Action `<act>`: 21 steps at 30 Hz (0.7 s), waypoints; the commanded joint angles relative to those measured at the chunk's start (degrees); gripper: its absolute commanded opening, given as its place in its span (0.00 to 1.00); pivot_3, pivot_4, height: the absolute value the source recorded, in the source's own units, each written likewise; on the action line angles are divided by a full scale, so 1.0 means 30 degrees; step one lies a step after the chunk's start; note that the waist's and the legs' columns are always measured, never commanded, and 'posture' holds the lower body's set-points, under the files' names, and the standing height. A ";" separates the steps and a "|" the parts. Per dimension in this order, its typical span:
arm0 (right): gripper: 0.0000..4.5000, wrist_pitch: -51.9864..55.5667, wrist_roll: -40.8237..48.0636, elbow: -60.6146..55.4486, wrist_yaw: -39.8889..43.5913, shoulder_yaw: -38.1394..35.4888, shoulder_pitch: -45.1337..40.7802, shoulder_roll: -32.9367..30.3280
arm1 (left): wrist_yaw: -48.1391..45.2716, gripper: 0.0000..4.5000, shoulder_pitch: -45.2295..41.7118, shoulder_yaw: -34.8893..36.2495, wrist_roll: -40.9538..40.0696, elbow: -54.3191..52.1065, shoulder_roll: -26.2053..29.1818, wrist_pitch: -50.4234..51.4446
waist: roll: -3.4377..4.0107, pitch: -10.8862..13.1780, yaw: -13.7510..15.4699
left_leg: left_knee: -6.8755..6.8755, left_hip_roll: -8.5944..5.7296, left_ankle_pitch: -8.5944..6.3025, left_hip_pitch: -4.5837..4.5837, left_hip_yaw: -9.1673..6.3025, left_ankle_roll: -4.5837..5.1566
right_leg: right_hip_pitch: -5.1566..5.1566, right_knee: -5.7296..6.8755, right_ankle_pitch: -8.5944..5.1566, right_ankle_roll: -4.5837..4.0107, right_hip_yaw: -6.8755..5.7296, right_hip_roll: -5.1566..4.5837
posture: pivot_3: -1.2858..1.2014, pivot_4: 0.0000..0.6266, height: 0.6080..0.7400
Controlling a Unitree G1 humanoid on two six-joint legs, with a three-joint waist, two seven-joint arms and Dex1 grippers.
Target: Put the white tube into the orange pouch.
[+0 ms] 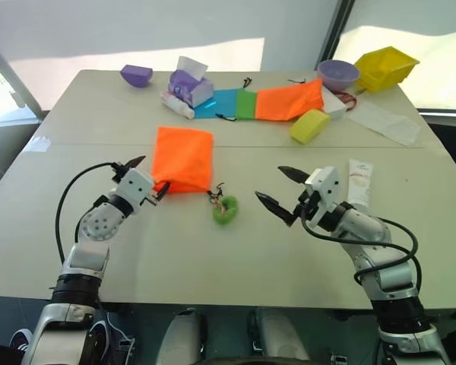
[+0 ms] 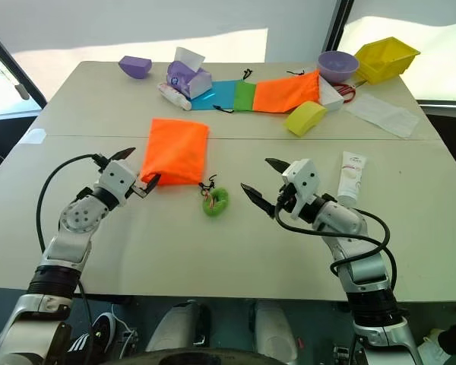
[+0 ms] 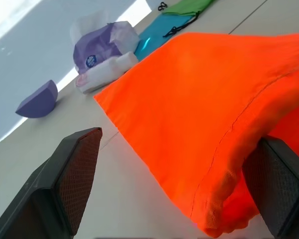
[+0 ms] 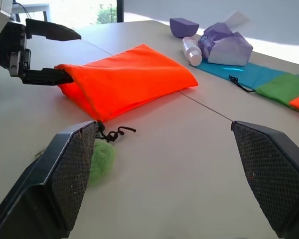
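Note:
My left gripper will make the orange pouch's opening (image 1: pixel 185 188) gape open when it lifts the pouch's stitched hem (image 3: pixel 234 154), because that hem arches over my left gripper's finger.
The orange pouch (image 1: pixel 182 158) lies flat on the table's left half, its dark cord running to a green ring (image 1: pixel 225 209) just in front of it. My left gripper (image 1: pixel 152 176) is open at the pouch's near left corner, and that corner (image 3: pixel 199 99) sits between its two fingers. In the right wrist view the left gripper's lower finger (image 4: pixel 45 76) rests against the pouch's edge. The white tube (image 1: pixel 359 182) lies on the right half, cap toward the front. My right gripper (image 1: pixel 272 185) hovers open and empty between the ring and the tube, pointing toward the pouch.
Along the back stand a purple wedge (image 1: pixel 136 74), a tissue pack (image 1: pixel 188 85), a longer whitish tube (image 1: pixel 177 105), blue (image 1: pixel 216 103), green (image 1: pixel 245 103) and orange (image 1: pixel 289 101) pouches, a yellow block (image 1: pixel 309 125), a purple bowl (image 1: pixel 338 74), a yellow bin (image 1: pixel 385 67) and a paper sheet (image 1: pixel 384 122).

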 commanded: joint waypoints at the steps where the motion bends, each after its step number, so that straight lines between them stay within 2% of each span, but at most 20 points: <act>1: 1.00 -0.0408 -0.0093 -0.0385 -0.0108 -0.0255 -0.0166 0.0096 | -0.0184 0.72 0.0235 -0.0175 -0.0285 -0.0682 -0.0208 0.0837 | -0.0006 0.0003 0.0000 | -0.0005 0.0000 0.0000 0.0001 -0.0001 0.0000 | -0.0003 0.0001 0.0000 0.0000 -0.0001 0.0003 | 0.52 0.24 1.00; 7: 1.00 -0.0600 -0.0350 -0.0160 -0.0169 -0.0148 -0.0346 0.0206 | -0.0527 0.02 0.0165 -0.0393 -0.0354 -0.1088 -0.0296 0.1432 | -0.0008 0.0005 0.0015 | -0.0006 0.0001 0.0001 0.0034 -0.0001 -0.0001 | 0.0019 0.0025 0.0000 -0.0001 -0.0004 0.0002 | 0.52 0.24 1.00; 14: 1.00 -0.0886 -0.0565 -0.0072 -0.0054 -0.0168 0.0028 0.0258 | -0.2108 0.00 0.0887 -0.0381 -0.1603 -0.2377 -0.0071 0.2610 | -0.0009 0.0005 0.0009 | -0.0005 0.0001 0.0001 0.0020 -0.0001 -0.0001 | 0.0009 0.0018 0.0000 -0.0001 -0.0004 0.0002 | 0.52 0.24 1.00; 21: 1.00 -0.1258 -0.0722 0.0687 0.0444 -0.1127 0.0087 -0.0939 | -0.3824 0.00 0.3143 -0.0417 -0.2563 -0.6824 0.0726 0.4795 | 0.0006 0.0028 -0.0025 | -0.0007 0.0007 0.0001 0.0020 -0.0001 -0.0001 | 0.0011 0.0006 -0.0004 -0.0008 -0.0001 -0.0003 | 0.52 0.24 1.00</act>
